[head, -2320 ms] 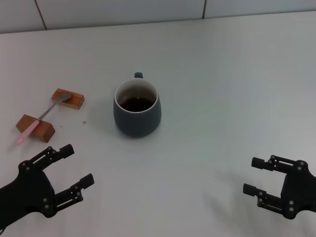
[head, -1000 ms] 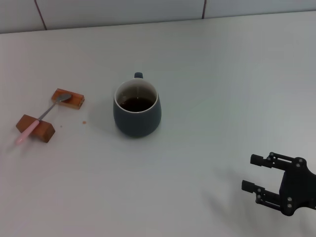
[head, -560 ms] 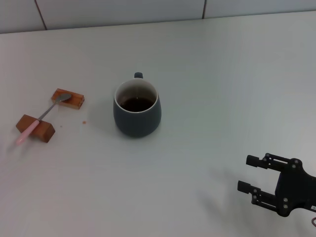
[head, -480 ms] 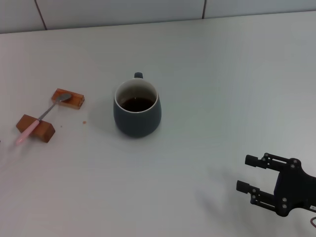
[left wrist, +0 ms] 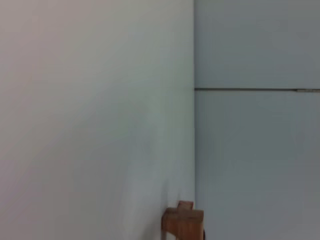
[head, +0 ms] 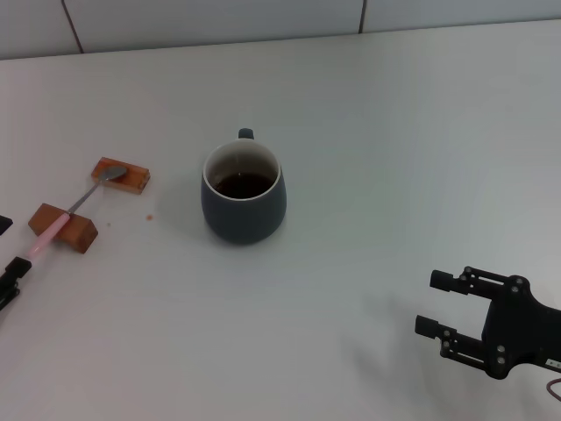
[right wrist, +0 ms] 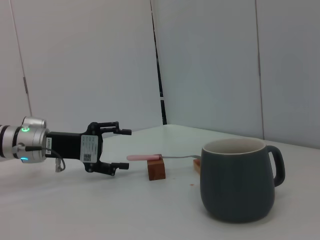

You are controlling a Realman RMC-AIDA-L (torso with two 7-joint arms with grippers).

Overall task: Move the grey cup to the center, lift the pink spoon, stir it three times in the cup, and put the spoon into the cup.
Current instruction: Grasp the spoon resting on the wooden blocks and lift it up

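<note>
The pink spoon handle's end sticks out past the near block toward my left gripper. I keep moving forward until the open fingers straddle the spoon's handle, then close.
The grey cup, holding dark liquid, stands mid-table with its handle turned away from me; it also fills the near side of the right wrist view. The pink spoon bridges two wooden blocks left of the cup, silver bowl on the far block, pink handle over the near one. My left gripper enters at the left edge, open, fingertips just short of the handle's end; the right wrist view shows the left gripper open, facing the pink spoon. My right gripper hovers open at the near right.
The far wooden block and the near wooden block carry the spoon; both blocks show in the left wrist view. A small brown speck lies between blocks and cup. Tiled wall runs along the table's far edge.
The left gripper left the near-left corner, went out of view, and now reappears at the left edge by the spoon's handle. The right gripper drifted slightly left. Cup and spoon stayed put.
</note>
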